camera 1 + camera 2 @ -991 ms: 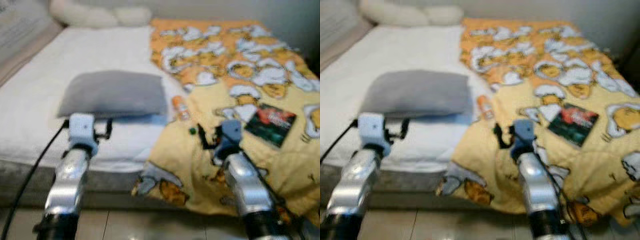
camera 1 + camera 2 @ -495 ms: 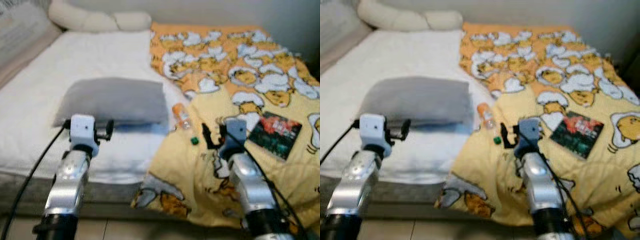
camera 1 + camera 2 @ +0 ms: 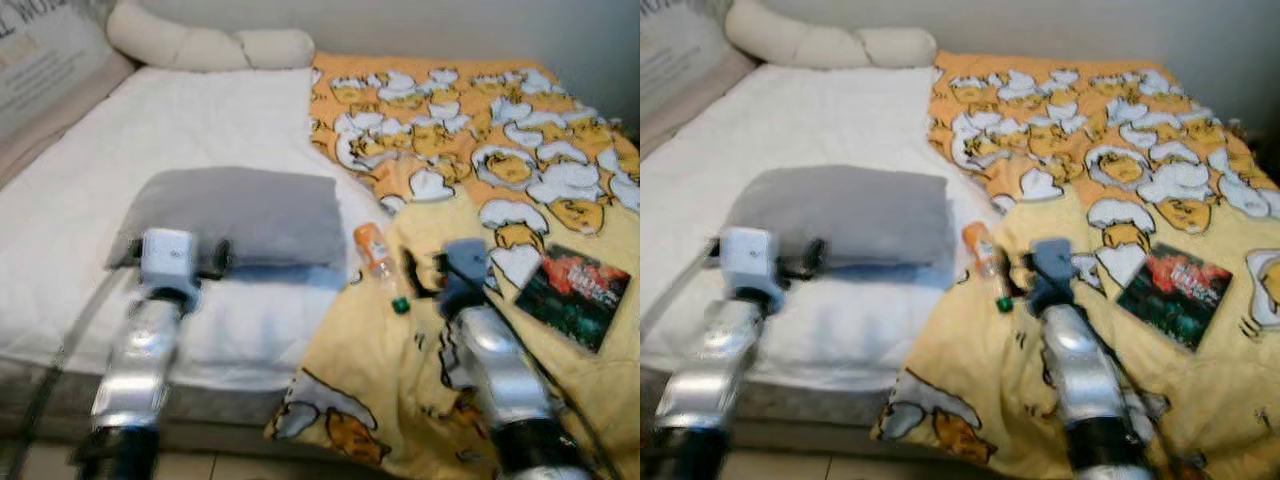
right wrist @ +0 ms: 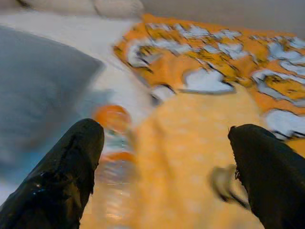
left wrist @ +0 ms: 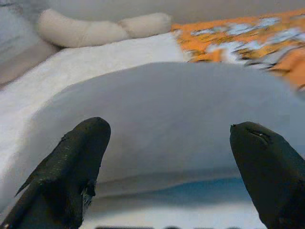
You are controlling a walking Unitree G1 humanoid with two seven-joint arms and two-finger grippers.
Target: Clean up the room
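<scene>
The plastic bottle's clear end (image 3: pixel 387 277) lets the yellow blanket show through, so the bottle (image 3: pixel 372 248) should be empty when I lift it.
A grey pillow (image 3: pixel 235 215) lies on the white sheet (image 3: pixel 90 200) near the bed's front. A small plastic bottle (image 3: pixel 377 255) with an orange label and green cap rests where the yellow cartoon blanket (image 3: pixel 470 150) meets the sheet. A dark book (image 3: pixel 572 295) lies on the blanket at the right. My left gripper (image 5: pixel 164 157) is open, just short of the pillow (image 5: pixel 181 109). My right gripper (image 4: pixel 164 167) is open over the blanket, with the bottle (image 4: pixel 112 143) close ahead beside one finger.
Cream bolster pillows (image 3: pixel 210 45) lie at the head of the bed by the wall. The blanket hangs over the bed's front edge (image 3: pixel 330 430). A strip of tiled floor (image 3: pixel 840 465) runs below the mattress.
The camera has come closer to the bed, so pillow, bottle and book sit lower and larger in view. Both grippers stay open, now nearer the pillow and the bottle.
</scene>
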